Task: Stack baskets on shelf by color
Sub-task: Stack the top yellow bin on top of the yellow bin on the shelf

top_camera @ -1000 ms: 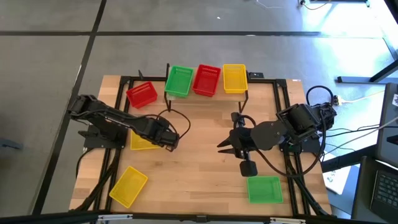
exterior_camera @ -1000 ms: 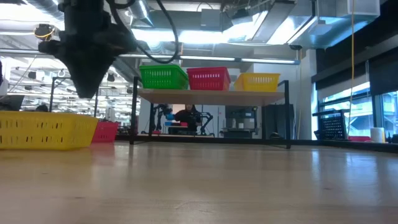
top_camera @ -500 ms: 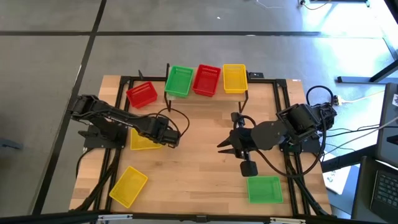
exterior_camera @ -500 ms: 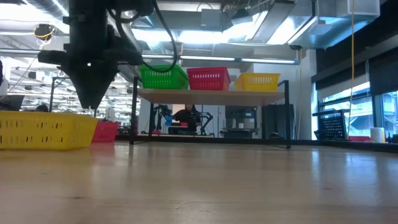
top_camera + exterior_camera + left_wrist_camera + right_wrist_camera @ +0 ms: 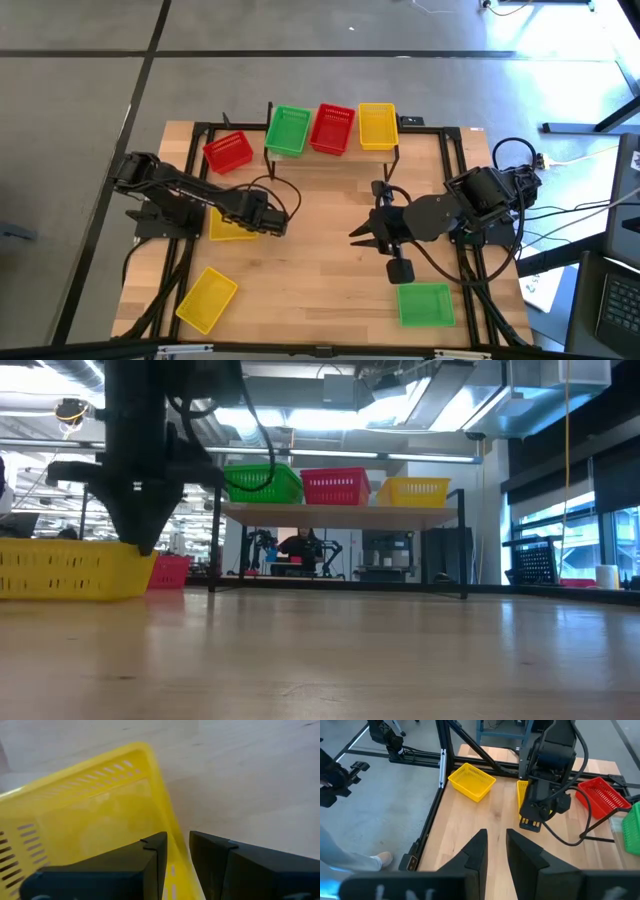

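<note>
The yellow basket at my left gripper (image 5: 226, 229) is far from the shelf's yellow basket, so the robot should put it down in the middle of the table (image 5: 307, 242) for the right gripper to take.
My left gripper (image 5: 266, 218) (image 5: 145, 546) stands low at the right wall of a yellow basket (image 5: 230, 226) (image 5: 65, 570) that rests flat on the table's left half. In the left wrist view its fingers straddle that wall. My right gripper (image 5: 358, 237) (image 5: 496, 834) waits part open above the table's middle, touching nothing. The shelf (image 5: 340, 512) at the far edge carries one green basket (image 5: 289, 130), one red basket (image 5: 333, 128) and one yellow basket (image 5: 377, 125), side by side. My left gripper (image 5: 177, 840) has the yellow basket's right side wall (image 5: 165, 805) at its rim, one finger (image 5: 150, 857) inside the basket and one finger (image 5: 215, 857) outside. The fingers come from above, pointing down. The basket sits flat on the table.
A red basket (image 5: 228, 152) lies on the table left of the shelf, a second loose yellow basket (image 5: 207, 298) at the near left corner, a green basket (image 5: 425, 305) at the near right. Bare wood lies between the arms. Black frame rails run along both sides.
My left gripper has come down and a little toward the table's left, from above the yellow basket's rim onto its right wall. The basket has stayed where it was.
</note>
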### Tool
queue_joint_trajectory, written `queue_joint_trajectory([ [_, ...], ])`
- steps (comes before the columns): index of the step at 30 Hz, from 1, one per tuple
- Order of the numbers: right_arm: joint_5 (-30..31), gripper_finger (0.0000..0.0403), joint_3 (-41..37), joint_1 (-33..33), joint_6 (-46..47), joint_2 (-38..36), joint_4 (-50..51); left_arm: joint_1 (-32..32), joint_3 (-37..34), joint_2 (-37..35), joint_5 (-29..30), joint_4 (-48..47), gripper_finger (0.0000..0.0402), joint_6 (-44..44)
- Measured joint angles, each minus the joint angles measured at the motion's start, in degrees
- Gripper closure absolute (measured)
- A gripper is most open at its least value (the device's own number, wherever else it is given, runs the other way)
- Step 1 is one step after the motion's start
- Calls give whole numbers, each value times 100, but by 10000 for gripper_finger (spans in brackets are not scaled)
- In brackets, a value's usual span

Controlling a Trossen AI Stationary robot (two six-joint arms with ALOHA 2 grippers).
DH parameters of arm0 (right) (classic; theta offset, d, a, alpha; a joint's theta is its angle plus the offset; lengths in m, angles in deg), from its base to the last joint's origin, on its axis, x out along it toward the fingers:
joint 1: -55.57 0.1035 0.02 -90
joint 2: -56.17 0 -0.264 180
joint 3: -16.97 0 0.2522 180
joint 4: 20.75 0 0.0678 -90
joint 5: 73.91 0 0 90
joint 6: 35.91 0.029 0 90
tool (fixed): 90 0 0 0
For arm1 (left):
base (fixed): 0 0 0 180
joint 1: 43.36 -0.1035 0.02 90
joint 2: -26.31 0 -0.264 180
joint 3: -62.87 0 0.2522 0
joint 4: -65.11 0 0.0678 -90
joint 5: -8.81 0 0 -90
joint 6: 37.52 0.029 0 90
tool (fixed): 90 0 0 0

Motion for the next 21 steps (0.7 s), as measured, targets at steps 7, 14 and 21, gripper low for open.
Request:
queue_joint_trajectory([
  [7, 0, 336, 0, 0, -33, 0, 0, -1, -284, 2, 0, 61, 328, 33],
  [14, 0, 336, 0, -1, -33, 0, 0, 28, -398, 2, 210, 104, 330, 269],
  [21, 0, 336, 0, -1, -19, 0, 0, 32, -400, 2, 36, 738, 392, 1280],
])
